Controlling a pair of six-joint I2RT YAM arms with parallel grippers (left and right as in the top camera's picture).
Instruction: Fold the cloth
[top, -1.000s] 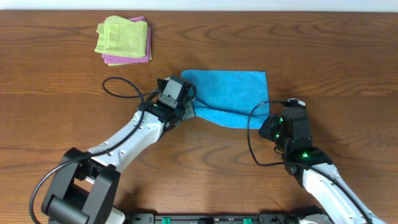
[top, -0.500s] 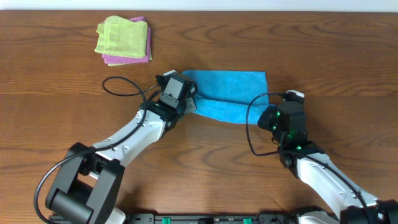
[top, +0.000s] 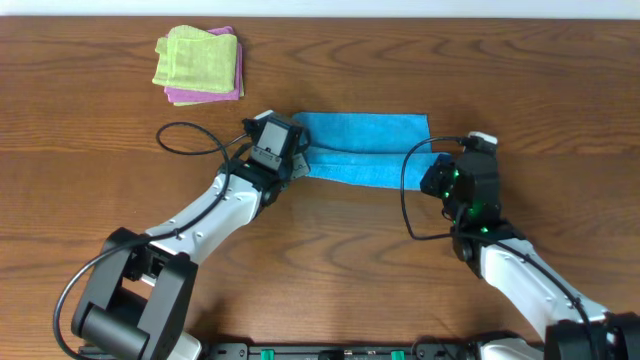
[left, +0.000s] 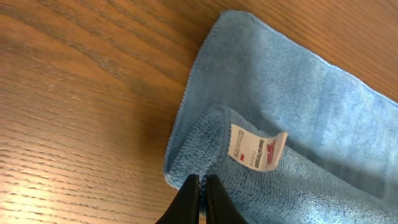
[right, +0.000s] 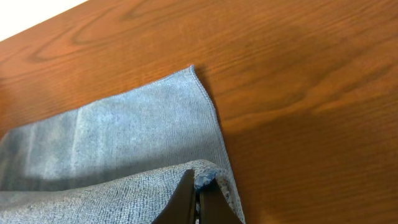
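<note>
The lower layer (right: 149, 127) lies flat past the raised edge, so my right gripper should go on bringing its corner toward the far corner (right: 189, 71) until they almost meet before it opens.
The sky-blue cloth (top: 362, 145) lies on the table's middle with its near half lifted and carried over the far half. My left gripper (top: 297, 163) is shut on the cloth's near left corner (left: 205, 155), next to a white label (left: 255, 148). My right gripper (top: 440, 165) is shut on the near right corner (right: 208, 171). The flat lower layer (right: 124, 137) shows beyond the raised edge in the right wrist view. Both corners sit above the flat layer, short of its far edge.
A light green folded cloth (top: 195, 58) lies on a pink one (top: 205, 97) at the far left of the wooden table (top: 500, 70). A black cable (top: 190, 140) loops beside the left arm. Another cable (top: 410, 195) hangs by the right arm.
Both grippers have moved away from me with the cloth's near edge, drawing it over the far half. The visible blue area has become a narrower strip.
</note>
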